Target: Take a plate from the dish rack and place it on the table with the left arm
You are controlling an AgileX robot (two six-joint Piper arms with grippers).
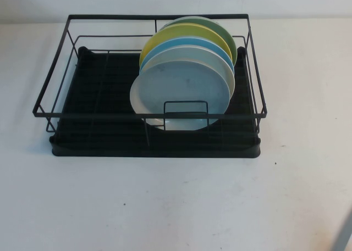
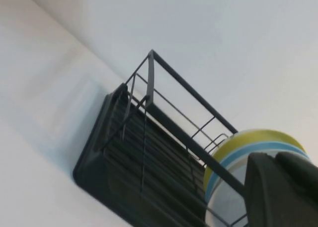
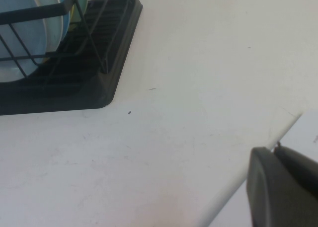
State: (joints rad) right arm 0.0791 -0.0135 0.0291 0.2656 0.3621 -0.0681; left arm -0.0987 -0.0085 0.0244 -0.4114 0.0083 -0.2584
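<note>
My left gripper next needs to move in over the rack's empty half (image 1: 103, 89) until its fingers are on either side of the pale grey-blue plate's rim (image 1: 133, 86), because the plate's rim stands free beside that half.
The dish rack (image 1: 99, 97), black wire on a black ribbed tray, stands mid-table on the white table (image 1: 165, 201). Several plates stand on edge in its right half. The pale grey-blue plate (image 1: 184, 86) is frontmost, with a whiter plate (image 1: 223, 64), then blue, yellow and green plates behind it. Neither arm shows in the high view. My left gripper (image 2: 276, 160) is open and empty, off the rack's left side and apart from the rack (image 2: 129, 152). My right gripper (image 3: 275, 150) is shut and empty over the table's edge, right of the rack (image 3: 99, 83).
The rack's left half (image 1: 93, 81) holds no plates. A low wire loop (image 1: 186, 111) stands in front of the frontmost plate. The table's edge (image 3: 248, 157) runs close by the right gripper. A grey bar (image 1: 344, 234) shows at the front right corner.
</note>
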